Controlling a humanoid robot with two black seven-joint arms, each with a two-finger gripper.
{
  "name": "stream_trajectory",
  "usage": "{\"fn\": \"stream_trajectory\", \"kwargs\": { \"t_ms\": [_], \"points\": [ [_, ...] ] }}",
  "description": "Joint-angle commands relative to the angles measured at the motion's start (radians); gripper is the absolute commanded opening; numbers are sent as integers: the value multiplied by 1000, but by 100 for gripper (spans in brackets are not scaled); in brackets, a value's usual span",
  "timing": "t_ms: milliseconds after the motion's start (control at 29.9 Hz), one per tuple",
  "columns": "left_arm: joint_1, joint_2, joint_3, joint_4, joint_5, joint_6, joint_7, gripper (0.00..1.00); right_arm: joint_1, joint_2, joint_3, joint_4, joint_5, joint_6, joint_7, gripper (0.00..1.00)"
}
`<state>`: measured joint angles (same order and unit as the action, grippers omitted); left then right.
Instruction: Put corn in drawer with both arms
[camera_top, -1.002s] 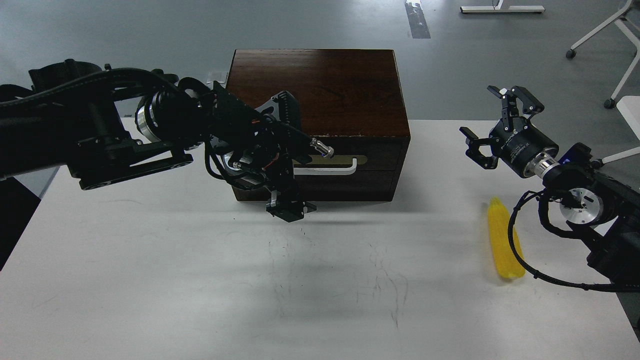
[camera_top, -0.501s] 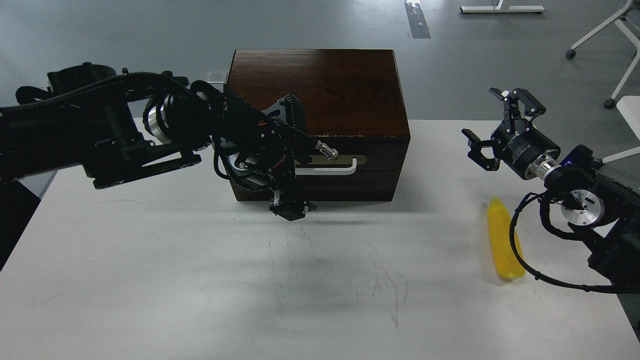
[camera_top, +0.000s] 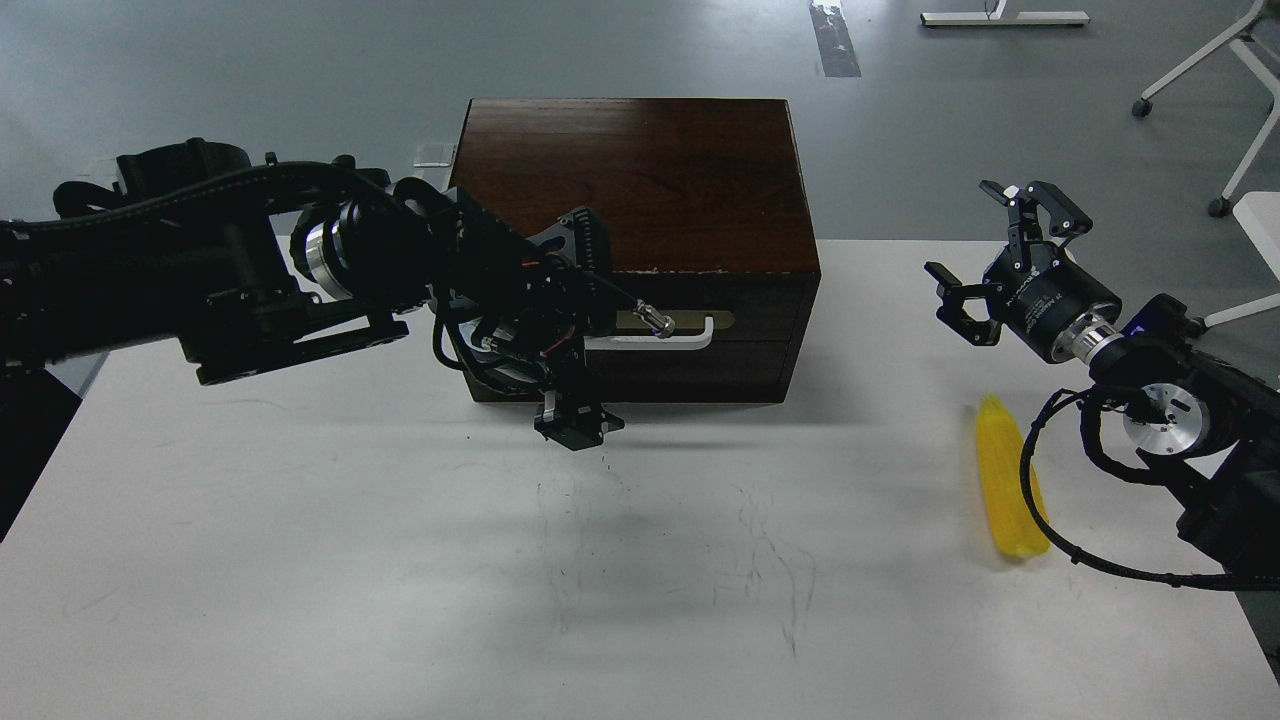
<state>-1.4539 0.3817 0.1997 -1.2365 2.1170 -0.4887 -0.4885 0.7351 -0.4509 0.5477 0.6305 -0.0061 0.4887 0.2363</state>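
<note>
I expect the drawer (camera_top: 765, 308) to slide straight out when I pull, because it is above a level seam (camera_top: 756, 342) that crosses the box's front just below the white handle.
The corn (camera_top: 1005, 480), a bright yellow cob, lies on the white table at the right, pointed end away from me. The dark brown wooden box (camera_top: 640, 180) stands at the table's back. Its drawer (camera_top: 760, 335) is closed, with a white bar handle (camera_top: 680, 343) on a brass-coloured plate. My left gripper (camera_top: 578, 330) is open in front of the handle's left end, one finger above and one below, and hides that end. My right gripper (camera_top: 995, 250) is open and empty in the air, above and beyond the corn.
The table (camera_top: 300, 560) has faint scribble marks in front of the box. A black cable (camera_top: 1035, 510) from my right arm loops over the corn. Chair legs (camera_top: 1235, 70) stand on the grey floor at the back right.
My left arm has moved a little to the right, towards the drawer front. My right gripper has barely shifted. The corn and the drawer have not moved.
</note>
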Motion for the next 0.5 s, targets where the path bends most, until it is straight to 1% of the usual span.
{"fn": "stream_trajectory", "kwargs": {
  "t_ms": [0,200,267,468],
  "points": [
    [1,-21,1,17,0,0,0,98,-2,1,0,-2,0,0,1,100],
    [1,-53,7,17,-6,0,0,98,-2,3,0,-8,0,0,0,100],
    [-2,-66,30,17,-15,0,0,98,-3,1,0,-8,0,0,3,100],
    [-2,-86,35,15,-18,0,0,98,-5,1,0,-8,0,0,9,100]
  ]
}}
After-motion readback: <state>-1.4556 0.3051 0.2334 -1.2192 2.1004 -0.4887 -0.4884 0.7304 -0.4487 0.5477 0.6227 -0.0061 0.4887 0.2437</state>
